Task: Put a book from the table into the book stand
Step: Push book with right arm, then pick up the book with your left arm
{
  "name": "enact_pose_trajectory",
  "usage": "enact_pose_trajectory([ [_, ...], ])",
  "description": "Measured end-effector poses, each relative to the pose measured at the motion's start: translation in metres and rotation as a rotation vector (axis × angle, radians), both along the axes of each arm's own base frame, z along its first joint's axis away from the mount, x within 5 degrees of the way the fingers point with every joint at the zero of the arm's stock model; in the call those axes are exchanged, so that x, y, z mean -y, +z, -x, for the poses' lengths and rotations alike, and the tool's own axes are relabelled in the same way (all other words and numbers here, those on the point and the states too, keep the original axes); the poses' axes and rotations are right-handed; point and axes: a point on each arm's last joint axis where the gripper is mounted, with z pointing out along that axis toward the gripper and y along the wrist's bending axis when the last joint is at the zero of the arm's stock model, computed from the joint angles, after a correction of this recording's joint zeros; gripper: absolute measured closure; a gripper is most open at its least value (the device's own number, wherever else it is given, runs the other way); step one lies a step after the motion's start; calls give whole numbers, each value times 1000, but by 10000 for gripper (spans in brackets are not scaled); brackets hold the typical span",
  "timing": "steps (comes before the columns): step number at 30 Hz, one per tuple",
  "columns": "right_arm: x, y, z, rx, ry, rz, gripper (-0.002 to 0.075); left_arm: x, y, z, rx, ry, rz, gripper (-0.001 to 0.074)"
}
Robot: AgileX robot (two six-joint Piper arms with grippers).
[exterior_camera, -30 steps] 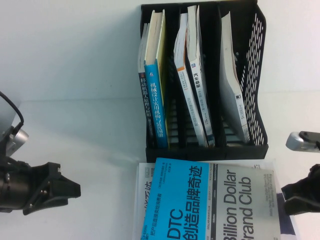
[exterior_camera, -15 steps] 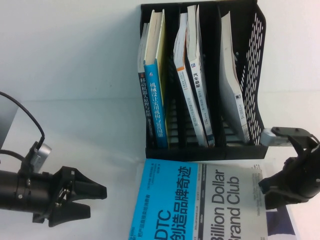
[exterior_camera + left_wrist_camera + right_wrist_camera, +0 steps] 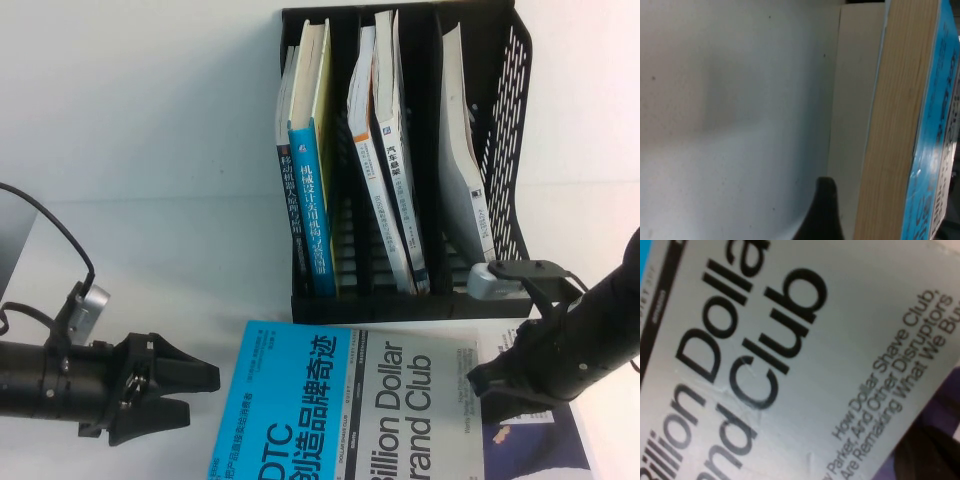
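Note:
The book's grey edge (image 3: 481, 410) is lying on the white book, so my right gripper should move back and my left gripper should grab the book by its blue edge (image 3: 231, 395).
The book (image 3: 350, 410), half bright blue and half grey with "DTC" and "Billion Dollar Brand Club", lies flat on the white table (image 3: 140, 200) in front of the black book stand (image 3: 505, 150). My left gripper (image 3: 203, 398) is open and empty, level with the table just left of the book's blue edge. In the left wrist view one dark finger (image 3: 824, 210) sits beside the book's tan page edge (image 3: 895, 125). My right gripper (image 3: 485, 395) is closed over the book's right grey edge. The right wrist view shows the grey cover (image 3: 790, 340) close up.
The stand's three slots hold several upright books (image 3: 310, 170). A white book with a dark blue picture (image 3: 550, 445) lies under the task book and sticks out at its right. Bare table lies left of the stand.
The book has slid left across the table. My right gripper has moved left onto its right edge. My left gripper has moved right, close to its left edge.

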Motion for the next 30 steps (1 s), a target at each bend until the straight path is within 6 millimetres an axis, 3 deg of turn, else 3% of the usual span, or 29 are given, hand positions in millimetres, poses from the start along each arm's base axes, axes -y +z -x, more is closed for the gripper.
enact_pose_trajectory([
  [7,-5,-8,-5,-43,1,-9,729,14,-18,-1,-56,-76,6,95],
  [11,-19,-9,-9,-52,44,-16,729,30,-31,1,-90,-151,33,87],
  [16,-30,-9,-13,-77,64,-41,729,35,-34,2,-93,-168,47,99],
  [19,-30,-6,-15,-83,68,-33,728,35,-34,2,-93,-168,47,182],
  [24,-30,-2,-13,-88,59,13,728,32,-32,2,-95,-172,67,488],
  [27,-24,9,-7,-77,72,63,728,30,-30,2,-90,-161,87,495],
  [30,-18,41,1,10,58,66,728,28,-27,1,-68,-159,133,536],
])
